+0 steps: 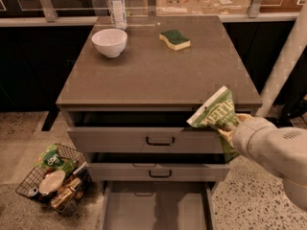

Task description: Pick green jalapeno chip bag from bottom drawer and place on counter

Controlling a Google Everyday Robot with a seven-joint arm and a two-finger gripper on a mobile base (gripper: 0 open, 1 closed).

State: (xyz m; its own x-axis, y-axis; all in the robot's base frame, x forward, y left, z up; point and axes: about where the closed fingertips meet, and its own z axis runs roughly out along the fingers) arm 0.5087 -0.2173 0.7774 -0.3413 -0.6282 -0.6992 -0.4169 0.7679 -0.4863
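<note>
The green jalapeno chip bag is hanging low at the counter's front edge [217, 106], so my gripper should move back and lift it above the counter [217, 69] before setting it down.
The green jalapeno chip bag [214, 111] hangs in the air in front of the counter's front right edge, tilted, its whitish top edge pointing up-left. My gripper [229, 129] is shut on the bag's lower right part, and the white arm reaches in from the right. The bag overlaps the right end of the top drawer front. The bottom drawer [154, 209] is pulled out, showing its plain grey inside. The counter [158, 71] lies just beyond and above the bag.
On the counter stand a white bowl [109, 41] and a water bottle [116, 5] at the back left, and a green-and-yellow sponge [174, 39] at the back middle. A wire basket [52, 177] of clutter sits on the floor left. The two upper drawers stand slightly ajar.
</note>
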